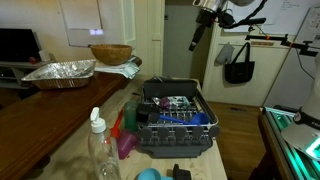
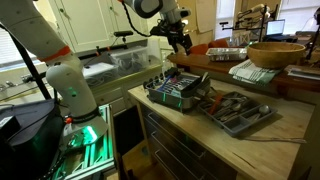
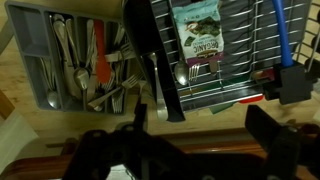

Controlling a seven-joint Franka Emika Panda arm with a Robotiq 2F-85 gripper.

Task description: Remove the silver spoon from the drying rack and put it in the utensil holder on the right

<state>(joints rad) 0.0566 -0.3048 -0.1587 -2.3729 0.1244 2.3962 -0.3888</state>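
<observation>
My gripper keeps going down to the handle's loose end (image 3: 162, 112) and closes there, because my open fingers are lined up across the silver spoon's narrow handle (image 3: 157, 82).
The dark grey drying rack (image 1: 172, 122) stands on the wooden counter and shows in both exterior views (image 2: 176, 92). In the wrist view the drying rack (image 3: 235, 60) holds a green packet, a blue-handled tool and what looks like a silver spoon (image 3: 180, 73) by its slotted side. The utensil holder (image 2: 240, 112) is a grey tray with several pieces of cutlery, lying beside the rack; it also shows in the wrist view (image 3: 40, 45). My gripper (image 1: 203, 28) hangs high above the rack (image 2: 181, 40), open and empty (image 3: 203, 128).
A crumpled foil tray (image 1: 60, 72) and a wooden bowl (image 1: 110, 52) sit on the brown wooden table beyond the counter. A clear bottle (image 1: 100, 150), pink and green items and a blue one stand near the rack. A cloth (image 2: 250, 70) lies by the bowl.
</observation>
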